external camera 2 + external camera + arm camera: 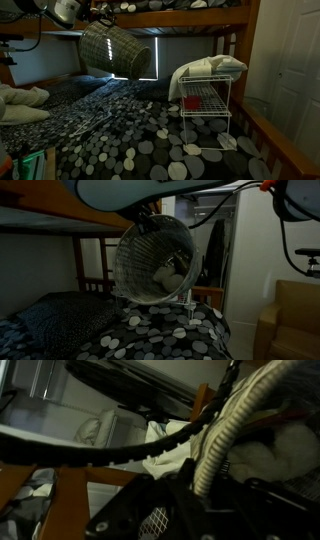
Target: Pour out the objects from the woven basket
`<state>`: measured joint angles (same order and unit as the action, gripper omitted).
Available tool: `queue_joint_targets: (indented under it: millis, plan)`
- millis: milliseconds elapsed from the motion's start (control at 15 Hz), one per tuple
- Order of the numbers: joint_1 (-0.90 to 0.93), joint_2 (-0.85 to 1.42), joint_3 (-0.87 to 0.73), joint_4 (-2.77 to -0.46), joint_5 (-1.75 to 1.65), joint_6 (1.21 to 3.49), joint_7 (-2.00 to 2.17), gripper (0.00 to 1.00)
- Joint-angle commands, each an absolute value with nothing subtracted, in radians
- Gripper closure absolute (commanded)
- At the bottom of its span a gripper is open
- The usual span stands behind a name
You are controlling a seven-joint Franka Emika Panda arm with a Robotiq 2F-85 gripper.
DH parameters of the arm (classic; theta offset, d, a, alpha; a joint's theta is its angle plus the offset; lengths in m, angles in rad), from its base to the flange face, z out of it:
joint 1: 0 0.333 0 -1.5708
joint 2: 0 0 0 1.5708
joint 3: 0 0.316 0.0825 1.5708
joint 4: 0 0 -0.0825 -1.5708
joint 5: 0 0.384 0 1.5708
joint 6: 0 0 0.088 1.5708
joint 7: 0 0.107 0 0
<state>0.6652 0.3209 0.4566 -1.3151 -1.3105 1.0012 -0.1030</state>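
Observation:
The woven basket's bottom (141, 57) hangs lower than its opening, which keeps the white objects inside. My gripper should lift the basket and tip its bottom above the basket's opening (170, 262).
The woven basket (135, 255) hangs in the air above the bed, tipped on its side. In an exterior view its mouth faces the camera, with white objects (166, 277) lying inside on the lower wall. In an exterior view the woven basket (112, 50) is at the upper left, bottom pointing right and down. My gripper (143, 222) holds it at the top rim, also seen under the bunk (100, 20). In the wrist view the dark fingers (200, 490) are shut around the pale woven rim (225, 435), with white stuff (270, 455) inside the basket.
Below is a bed with a dark spotted cover (130, 140), also seen in an exterior view (160, 335). A white wire rack (205, 110) topped with a white cloth bundle (210, 68) stands on it. The wooden upper bunk rail (190, 18) runs close overhead. Pillows (20, 105) lie nearby.

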Motion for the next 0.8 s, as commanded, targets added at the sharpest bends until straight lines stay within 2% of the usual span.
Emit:
queue_joint_targets:
  millis: [0, 200, 267, 467, 733]
  plan:
    - [0.704, 0.337, 0.420, -1.298, -1.333, 1.014, -0.159, 0.86]
    - [0.717, 0.362, 0.408, -1.285, -1.359, 1.037, -0.215, 0.86]
    - [0.724, 0.355, 0.404, -1.311, -1.400, 1.056, -0.222, 0.97]
    - [0.729, 0.304, 0.390, -1.389, -1.471, 1.164, -0.137, 0.97]
    - [0.774, 0.288, 0.376, -1.379, -1.470, 1.042, 0.021, 0.97]
